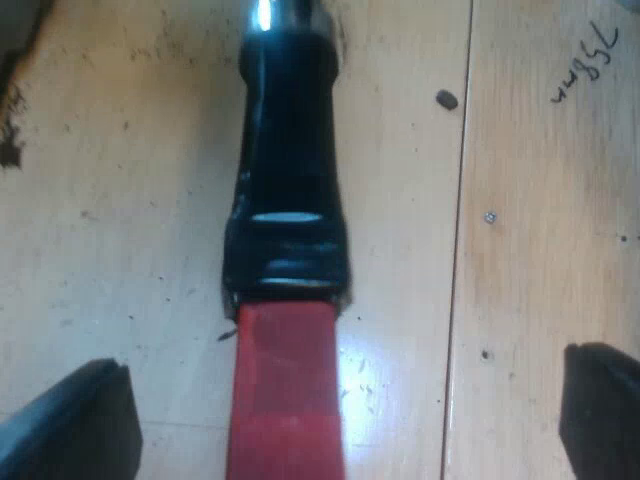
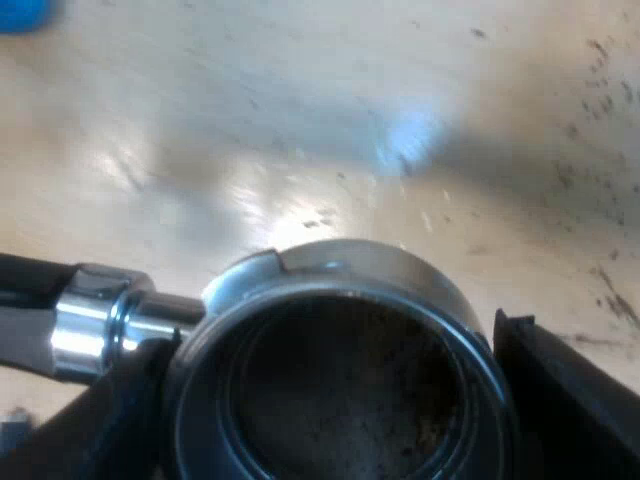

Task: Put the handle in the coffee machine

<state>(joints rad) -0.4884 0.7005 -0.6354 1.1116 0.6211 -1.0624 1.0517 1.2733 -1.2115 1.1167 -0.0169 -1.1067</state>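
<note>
The dark handle [image 1: 288, 170] fits tightly around the red end at their joint [image 1: 288, 304], so the handle will come along straight and stiff when the robot carries the red end.
My right gripper holds the metal holder above a wooden table. Its dark handle [image 1: 285, 170] runs into its red end [image 1: 285, 390], and my left gripper [image 1: 345, 385] stands open with one finger [image 1: 75, 420] on each side of that red end, well apart from it. The holder's round metal basket [image 2: 340, 370], with dark coffee residue inside, sits between the fingers of my right gripper [image 2: 325, 400], which press against its sides. A shiny neck [image 2: 95, 320] joins the basket to the handle.
The wooden table [image 2: 300, 130] has a seam [image 1: 458, 250] beside the handle and some dark specks of coffee grounds [image 2: 600, 90]. A blue object [image 2: 20, 12], cut off at the edge of the right wrist view, lies farther off on the table.
</note>
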